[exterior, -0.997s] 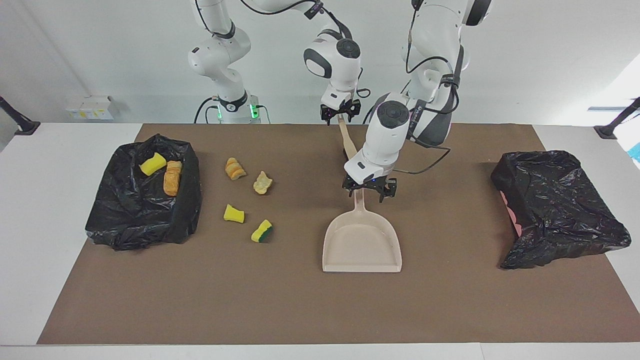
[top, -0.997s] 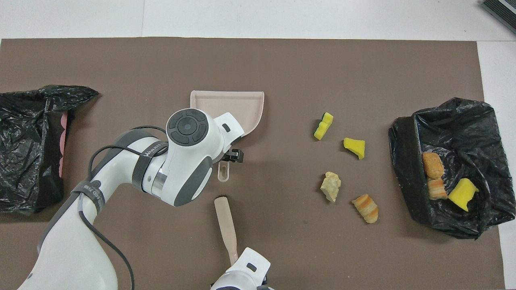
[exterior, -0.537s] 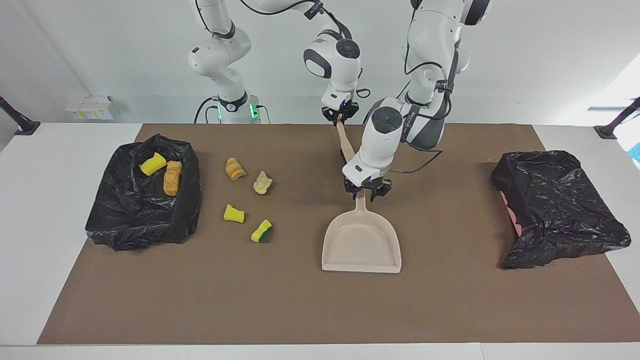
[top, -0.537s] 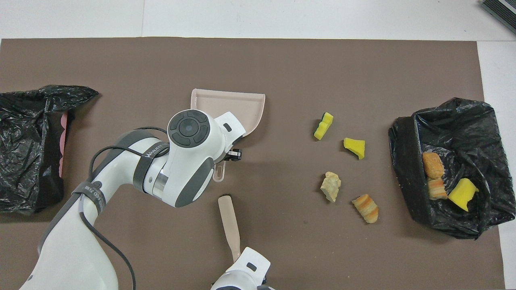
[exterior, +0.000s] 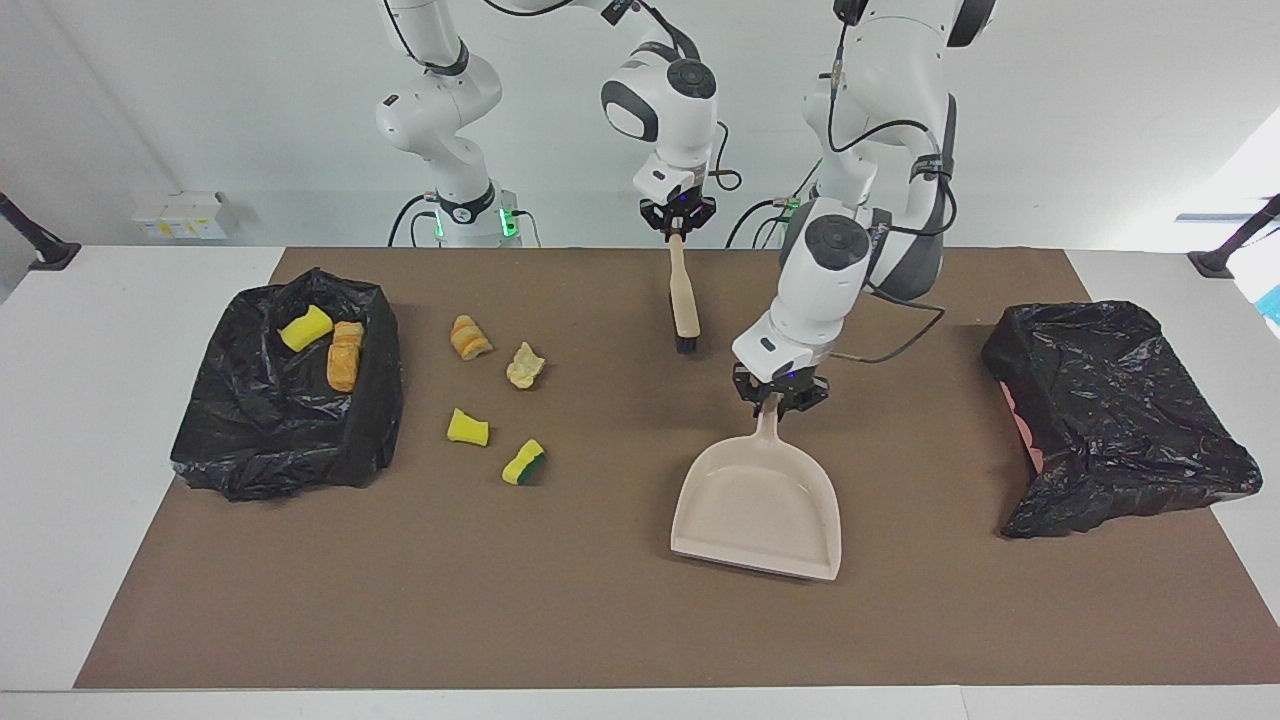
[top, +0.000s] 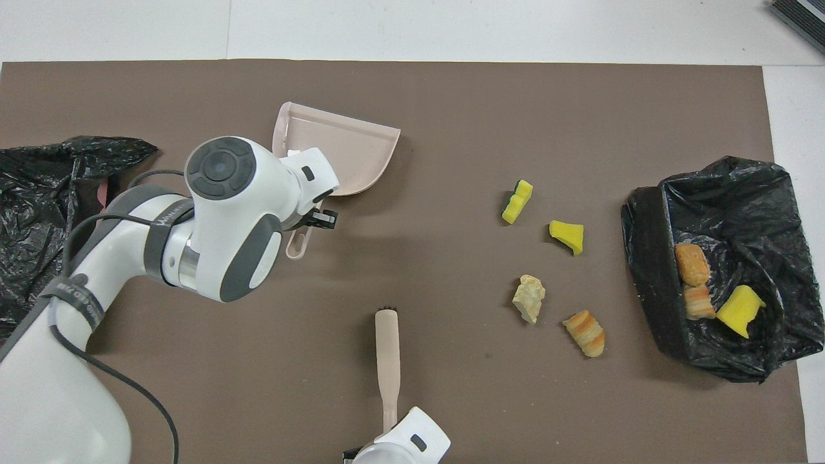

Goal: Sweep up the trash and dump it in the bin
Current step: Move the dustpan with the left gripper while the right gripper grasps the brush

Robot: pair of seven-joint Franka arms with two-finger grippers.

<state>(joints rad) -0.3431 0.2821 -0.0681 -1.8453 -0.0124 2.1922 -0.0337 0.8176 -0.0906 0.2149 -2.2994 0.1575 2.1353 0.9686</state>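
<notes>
The dustpan's open edge (top: 345, 116) is aimed past the bread lumps (top: 529, 298), so next my left gripper turns the dustpan toward the bread lumps before my right gripper sweeps.
My left gripper (exterior: 779, 403) is shut on the handle of the beige dustpan (exterior: 757, 512), which is turned askew near the mat's middle. My right gripper (exterior: 677, 228) is shut on the handle of the beige brush (exterior: 685, 295), which hangs bristles down over the mat. The trash on the mat is two bread lumps (exterior: 470, 337) (exterior: 524, 365) and two yellow sponge pieces (exterior: 467, 428) (exterior: 524, 462), toward the right arm's end. The black-lined bin (exterior: 285, 440) beside them holds a sponge piece (exterior: 305, 327) and bread (exterior: 345, 355). In the overhead view my left arm covers part of the dustpan (top: 348, 148).
A second black-bagged bin (exterior: 1115, 415) lies at the left arm's end of the brown mat (exterior: 500, 600). White table borders the mat on three sides.
My left gripper closed on the dustpan handle and carried the pan toward the left arm's end, turning it. My right gripper closed on the brush handle and turned the brush straight, keeping it nearly level.
</notes>
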